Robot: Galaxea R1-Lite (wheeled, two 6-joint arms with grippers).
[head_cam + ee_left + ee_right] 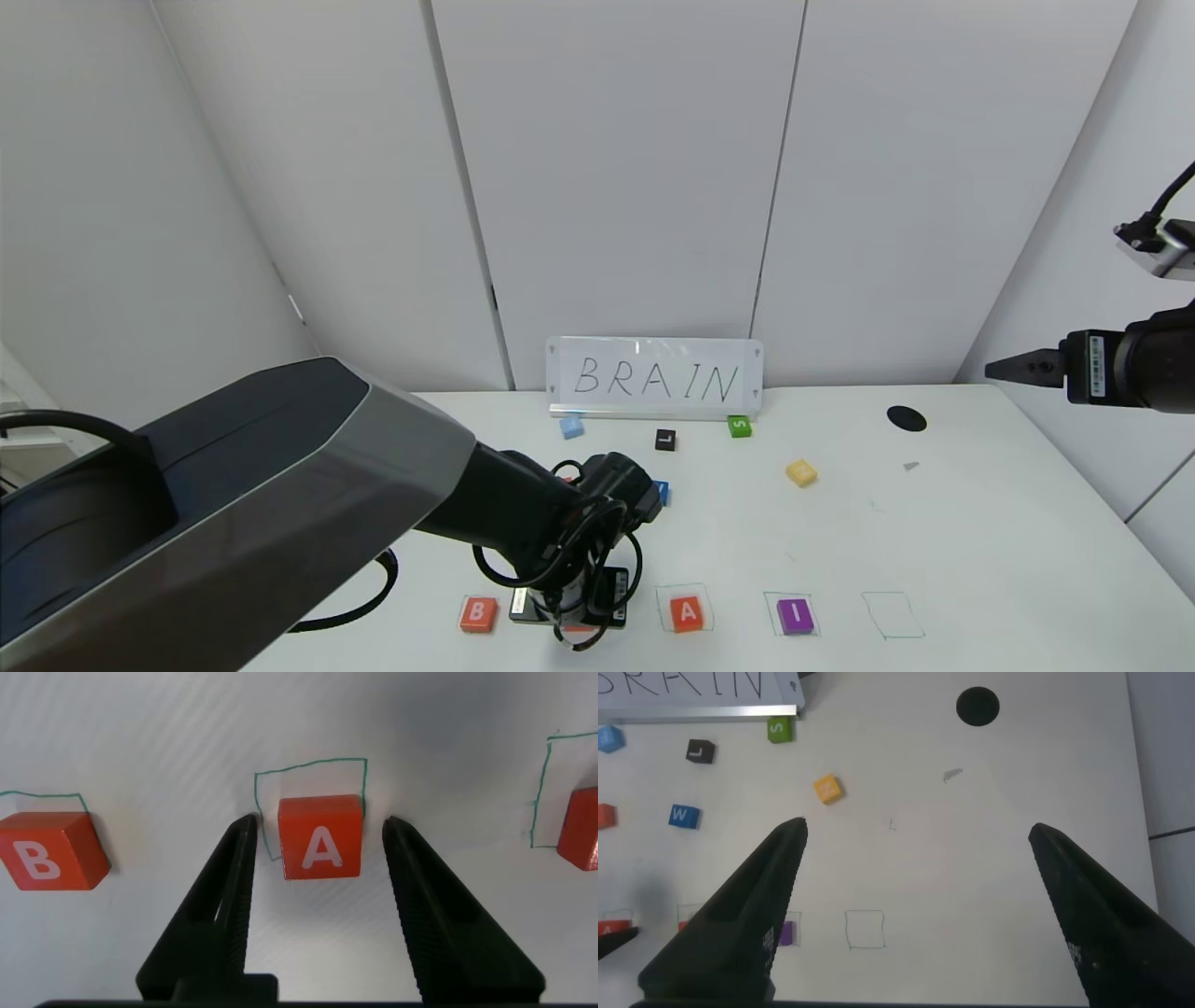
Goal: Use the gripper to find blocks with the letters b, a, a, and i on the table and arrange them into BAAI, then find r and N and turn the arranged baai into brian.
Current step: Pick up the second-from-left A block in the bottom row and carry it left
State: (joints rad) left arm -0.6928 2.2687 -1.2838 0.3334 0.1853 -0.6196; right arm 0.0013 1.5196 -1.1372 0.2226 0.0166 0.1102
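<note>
An orange-red edge shows from behind the robot's arm, so the robot should expect to see the hidden R tile there when it takes the A tile away.
My left gripper is open, low over the table, with one finger on each side of an orange-red A tile. That tile lies partly inside a green pen outline, and neither finger touches it. The orange-red B tile lies to its left. The second A tile and the purple I tile lie to its right. The yellow N tile lies mid-table. An orange-red tile, its letter unreadable, is mostly hidden behind my left arm. My right gripper is open, empty and raised at the far right.
A whiteboard reading BRAIN stands at the back. A light blue tile, the black L tile, the green S tile and the blue W tile lie near it. An empty pen outline is right of the I tile. A black hole is at the back right.
</note>
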